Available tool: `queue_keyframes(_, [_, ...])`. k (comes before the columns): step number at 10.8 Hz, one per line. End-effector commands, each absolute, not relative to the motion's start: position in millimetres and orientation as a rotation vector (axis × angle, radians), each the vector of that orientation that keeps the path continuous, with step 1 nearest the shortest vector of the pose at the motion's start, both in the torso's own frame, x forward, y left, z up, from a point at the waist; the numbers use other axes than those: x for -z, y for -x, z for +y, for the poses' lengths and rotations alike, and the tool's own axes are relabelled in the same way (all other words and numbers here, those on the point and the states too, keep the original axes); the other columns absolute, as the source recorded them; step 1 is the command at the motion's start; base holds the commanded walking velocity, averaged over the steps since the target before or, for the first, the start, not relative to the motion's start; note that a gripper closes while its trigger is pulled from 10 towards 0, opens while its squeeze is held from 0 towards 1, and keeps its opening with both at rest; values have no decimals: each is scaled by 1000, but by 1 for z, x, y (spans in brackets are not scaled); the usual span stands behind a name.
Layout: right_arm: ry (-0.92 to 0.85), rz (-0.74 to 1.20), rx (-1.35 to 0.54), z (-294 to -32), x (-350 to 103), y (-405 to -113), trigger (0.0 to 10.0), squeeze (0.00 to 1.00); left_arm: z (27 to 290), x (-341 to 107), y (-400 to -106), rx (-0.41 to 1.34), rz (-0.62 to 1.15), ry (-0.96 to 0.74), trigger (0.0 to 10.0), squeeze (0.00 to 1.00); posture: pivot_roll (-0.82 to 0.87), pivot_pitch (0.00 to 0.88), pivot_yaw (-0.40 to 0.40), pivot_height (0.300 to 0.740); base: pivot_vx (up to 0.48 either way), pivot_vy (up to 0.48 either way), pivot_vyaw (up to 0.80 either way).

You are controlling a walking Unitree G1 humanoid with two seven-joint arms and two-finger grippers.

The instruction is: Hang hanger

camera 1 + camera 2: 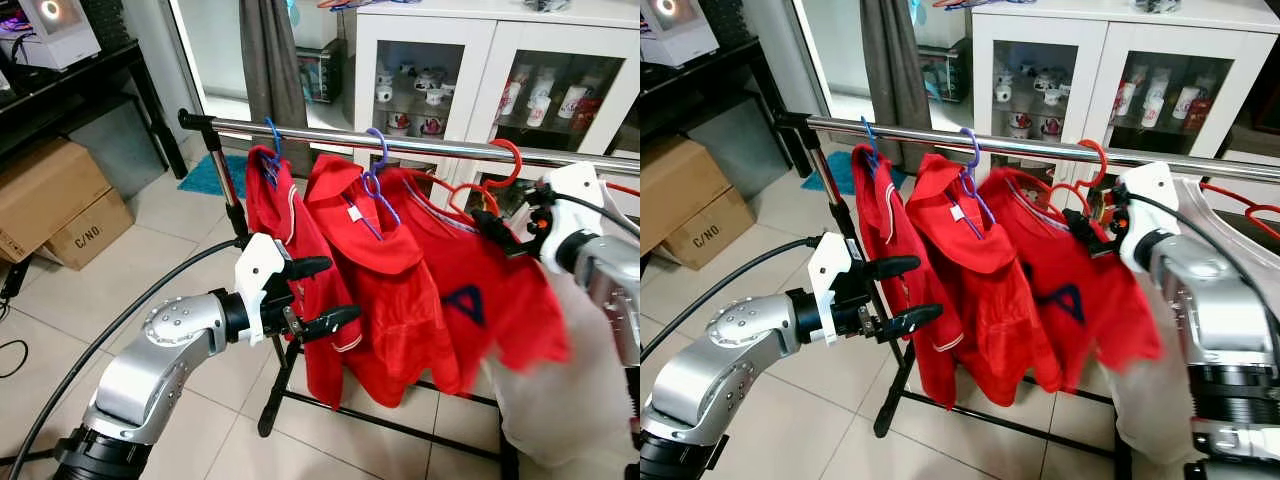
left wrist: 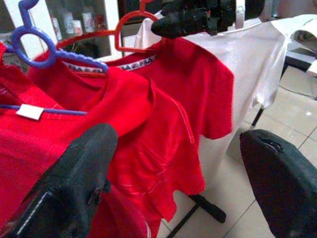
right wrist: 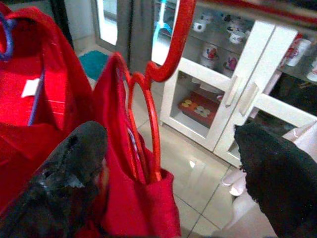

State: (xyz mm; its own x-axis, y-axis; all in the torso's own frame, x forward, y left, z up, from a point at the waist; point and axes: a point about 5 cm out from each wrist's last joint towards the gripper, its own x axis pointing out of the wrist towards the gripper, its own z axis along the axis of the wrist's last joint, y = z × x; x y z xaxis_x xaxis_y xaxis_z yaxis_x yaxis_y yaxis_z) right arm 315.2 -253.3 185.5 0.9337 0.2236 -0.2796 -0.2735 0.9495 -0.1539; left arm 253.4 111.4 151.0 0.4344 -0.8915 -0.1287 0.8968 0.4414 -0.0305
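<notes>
The red T-shirt (image 1: 485,285) will come along, hanging limp, when the robot lifts the red hanger off, because the red hanger's arms (image 3: 154,168) run down inside it.
A chrome rail (image 1: 430,147) carries three red garments. The rightmost, a red T-shirt (image 1: 480,310), hangs on a red hanger (image 1: 508,162) whose hook sits over the rail. My right gripper (image 1: 1080,228) is open just beside that hanger's neck; in the right wrist view the hanger (image 3: 148,104) stands between the spread fingers (image 3: 64,173) without touching them. My left gripper (image 1: 340,288) is open and holds nothing, low in front of the leftmost red garment (image 1: 285,230). That garment hangs on a blue hanger (image 1: 272,150), the middle one on a purple hanger (image 1: 378,180).
A white garment (image 1: 560,380) hangs at the rail's right end under my right arm. Behind the rack are a white glass-door cabinet (image 1: 450,60) and a grey curtain (image 1: 270,70). Cardboard boxes (image 1: 60,200) sit at the left. The rack's black base (image 1: 380,420) crosses the tiled floor.
</notes>
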Motion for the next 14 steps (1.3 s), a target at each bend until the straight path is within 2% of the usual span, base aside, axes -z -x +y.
queue_keyframes(1, [181, 235, -270, -255, -191, -316, 10000, 0, 111, -156, -254, 1130, 125, -67, 10000, 1000, -104, 0, 106, 740, 0, 0, 0])
queue_keyframes(4, [134, 282, -344, -252, -183, -335, 0, 0, 107, -154, -257, 1174, 132, -80, 10000, 1000, -111, 0, 122, 740, 0, 0, 0])
queue_keyframes(8, [131, 293, -397, -249, -188, -356, 0, 0, 112, -150, -257, 1176, 149, -94, 10000, 1000, -87, 0, 107, 740, 0, 0, 0])
queue_keyframes(14, [146, 313, -442, -259, -190, -357, 0, 0, 112, -149, -258, 1182, 151, -100, 10000, 1000, -96, 0, 114, 740, 0, 0, 0])
